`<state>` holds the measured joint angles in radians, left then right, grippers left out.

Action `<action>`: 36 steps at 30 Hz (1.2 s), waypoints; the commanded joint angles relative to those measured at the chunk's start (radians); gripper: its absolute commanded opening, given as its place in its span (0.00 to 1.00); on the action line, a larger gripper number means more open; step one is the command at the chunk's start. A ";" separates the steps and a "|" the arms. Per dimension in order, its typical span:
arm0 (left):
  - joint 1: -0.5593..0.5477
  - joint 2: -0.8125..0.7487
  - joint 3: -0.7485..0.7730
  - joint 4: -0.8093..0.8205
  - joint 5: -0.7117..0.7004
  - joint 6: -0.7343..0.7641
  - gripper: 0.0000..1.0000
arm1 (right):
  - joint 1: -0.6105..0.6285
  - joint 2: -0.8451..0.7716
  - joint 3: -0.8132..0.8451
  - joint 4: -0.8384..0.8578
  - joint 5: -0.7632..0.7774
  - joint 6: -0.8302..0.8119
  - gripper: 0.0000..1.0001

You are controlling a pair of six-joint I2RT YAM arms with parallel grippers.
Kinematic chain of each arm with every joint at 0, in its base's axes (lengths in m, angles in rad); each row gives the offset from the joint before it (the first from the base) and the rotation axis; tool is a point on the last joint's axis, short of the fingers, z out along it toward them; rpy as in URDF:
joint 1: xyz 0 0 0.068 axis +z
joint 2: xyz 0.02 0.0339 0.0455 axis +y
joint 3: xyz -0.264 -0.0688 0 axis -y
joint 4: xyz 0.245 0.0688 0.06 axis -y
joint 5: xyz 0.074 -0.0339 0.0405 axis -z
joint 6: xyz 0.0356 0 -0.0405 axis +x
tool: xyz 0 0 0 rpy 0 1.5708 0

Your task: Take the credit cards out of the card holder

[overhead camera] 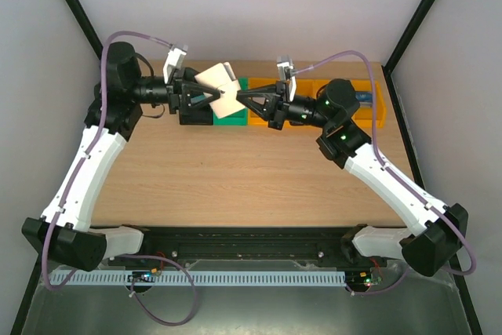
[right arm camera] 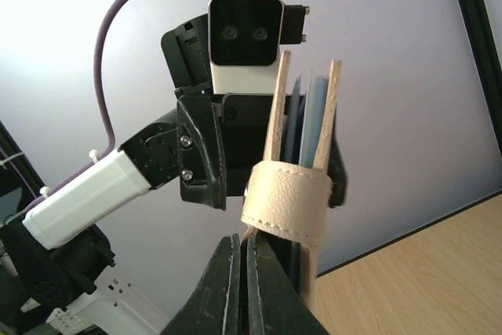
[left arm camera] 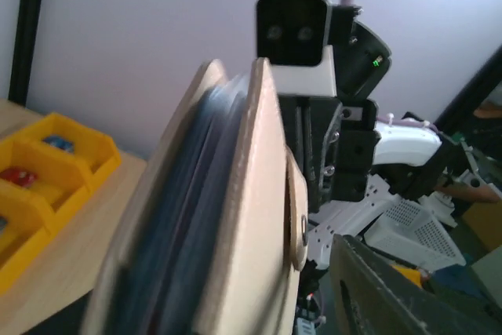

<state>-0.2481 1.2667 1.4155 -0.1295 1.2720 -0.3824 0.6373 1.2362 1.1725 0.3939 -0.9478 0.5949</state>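
Observation:
My right gripper should keep its fingers shut on the holder until my left gripper closes on it, and only then open and straddle the holder's edge [right arm camera: 290,200], since my left gripper is still open and those shut fingers alone hold it up.
The card holder [overhead camera: 220,87] is cream-white and held in the air over the bins at the back. My left gripper [overhead camera: 205,93] is still open around it. In the left wrist view it fills the frame edge-on [left arm camera: 243,217], with its snap tab [left arm camera: 296,225] on the right; one left finger [left arm camera: 392,296] shows and the other is hidden. My right gripper [overhead camera: 241,98] meets the holder's edge. In the right wrist view its jaws [right arm camera: 245,253] are shut at the edge of one cover, just below the tab [right arm camera: 286,198], which wraps both covers. Pale blue edges [right arm camera: 318,115] show between the covers; no separate credit cards can be made out.
A black bin [overhead camera: 194,117], a green bin [overhead camera: 231,112] and orange bins [overhead camera: 259,109] stand in a row along the table's back edge, with another orange bin [overhead camera: 369,107] behind the right arm. A yellow-orange bin [left arm camera: 47,170] holds small items.

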 commanded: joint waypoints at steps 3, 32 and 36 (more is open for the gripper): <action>-0.005 -0.020 0.100 -0.220 0.099 0.233 0.38 | 0.006 -0.049 0.009 -0.025 -0.001 -0.056 0.02; -0.098 -0.054 0.173 -0.801 -0.240 0.868 0.02 | 0.056 0.038 -0.023 0.114 -0.134 -0.067 0.60; -0.112 -0.046 0.167 -0.782 -0.247 0.844 0.02 | 0.057 0.043 -0.029 0.101 -0.102 -0.068 0.34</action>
<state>-0.3454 1.2133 1.5894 -0.9337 1.0264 0.4698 0.6899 1.2846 1.1484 0.4084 -1.0279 0.4881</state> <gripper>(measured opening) 0.120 0.434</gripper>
